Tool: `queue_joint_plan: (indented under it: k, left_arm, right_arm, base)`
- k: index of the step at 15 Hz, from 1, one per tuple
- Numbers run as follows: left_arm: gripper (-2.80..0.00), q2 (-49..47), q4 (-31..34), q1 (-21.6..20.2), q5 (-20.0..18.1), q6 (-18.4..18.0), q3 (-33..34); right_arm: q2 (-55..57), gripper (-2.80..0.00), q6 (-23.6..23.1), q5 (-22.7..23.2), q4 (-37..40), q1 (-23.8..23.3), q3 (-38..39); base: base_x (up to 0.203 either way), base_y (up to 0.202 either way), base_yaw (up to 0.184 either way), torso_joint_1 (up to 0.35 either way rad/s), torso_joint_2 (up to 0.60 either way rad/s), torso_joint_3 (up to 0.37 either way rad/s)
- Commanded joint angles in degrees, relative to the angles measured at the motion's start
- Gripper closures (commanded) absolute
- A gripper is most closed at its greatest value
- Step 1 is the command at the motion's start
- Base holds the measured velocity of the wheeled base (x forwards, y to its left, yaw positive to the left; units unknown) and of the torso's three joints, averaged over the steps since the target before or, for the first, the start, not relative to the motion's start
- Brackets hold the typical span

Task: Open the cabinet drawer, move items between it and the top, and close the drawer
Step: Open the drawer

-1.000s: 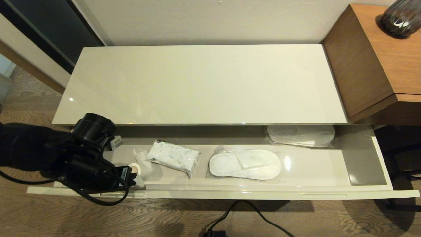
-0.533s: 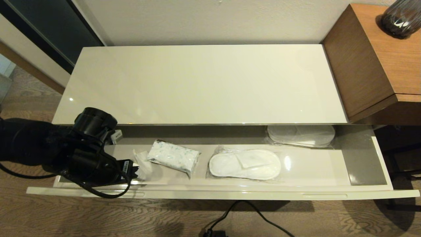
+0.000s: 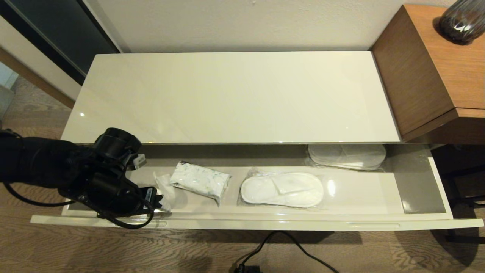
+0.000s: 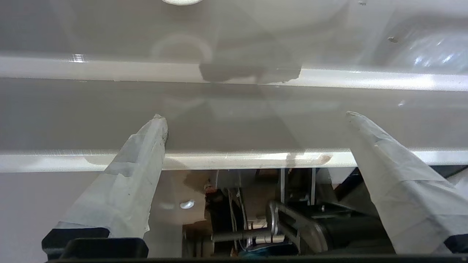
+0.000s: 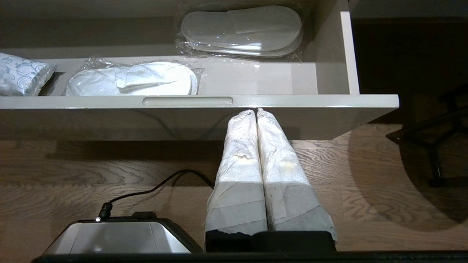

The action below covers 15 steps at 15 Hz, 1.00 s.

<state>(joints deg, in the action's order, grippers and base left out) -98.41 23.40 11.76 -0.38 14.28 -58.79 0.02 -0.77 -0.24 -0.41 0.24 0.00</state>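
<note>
The open fingers of my left gripper are at the inside of the drawer's front (image 4: 254,118), and the drawer is only partly open. So my left gripper should next pull the drawer farther open; it's too early to get its fingers on both sides of the white roll (image 3: 166,191).
The cabinet drawer (image 3: 416,189) stands pulled out below the glossy cream top (image 3: 235,94), which is bare. Inside lie a patterned tissue pack (image 3: 199,181), a wrapped pair of white slippers (image 3: 282,189), a second wrapped pair (image 3: 346,155) at the back right, and a small white roll with a loose end (image 3: 163,184). My left gripper (image 3: 160,200) is down in the drawer's left end, close to the front wall and beside the small white roll. Its taped fingers stand wide open (image 4: 256,117) with nothing between them. My right gripper (image 5: 256,111) is shut and empty, low in front of the drawer front, near a slot handle (image 5: 187,101).
A brown wood-grain cabinet (image 3: 416,76) with a dark vase (image 3: 462,19) adjoins the right end. A black cable (image 3: 288,242) runs over the wood floor under the drawer front. The wall stands right behind the top.
My left arm has edged slightly to the right inside the drawer's left end, still open. The small white roll seen beside the gripper a second ago is now covered by it.
</note>
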Motion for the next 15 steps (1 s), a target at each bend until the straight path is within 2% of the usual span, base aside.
queue_joint_plan:
  k: [1,2,3,9,12,15]
  left_arm:
    - [-2.80,-0.3,2.3,0.1,-0.3,0.1,1.5]
    - [-2.80,-0.2,2.6,0.1,-0.6,0.1,1.5]
    - [-2.80,0.0,4.9,0.1,-2.5,0.0,1.6]
    - [-2.80,0.1,12.8,0.2,-2.9,-0.3,2.7]
    - [-2.80,-0.1,14.7,0.2,-5.2,-0.4,2.9]
    - [-2.80,-1.1,14.9,0.7,-5.6,-0.6,3.0]
  right_arm:
    - [-0.1,0.00,0.0,0.0,0.0,0.0,0.1]
    - [-0.1,0.00,0.0,0.0,0.0,0.0,0.0]
    - [-0.1,0.00,0.0,0.0,0.0,0.0,0.0]
    - [-0.1,0.00,0.0,0.0,0.0,0.0,0.0]
    - [-0.1,0.00,0.0,0.0,0.0,0.0,0.0]
    - [0.0,0.00,0.0,0.0,0.0,0.0,0.1]
  base:
    - [0.000,0.000,0.000,0.000,0.00,0.000]
    - [0.000,0.000,0.000,0.000,0.00,0.000]
    - [0.000,0.000,0.000,0.000,0.00,0.000]
    - [0.000,0.000,0.000,0.000,0.00,0.000]
    - [0.000,0.000,0.000,0.000,0.00,0.000]
    - [0.000,0.000,0.000,0.000,0.00,0.000]
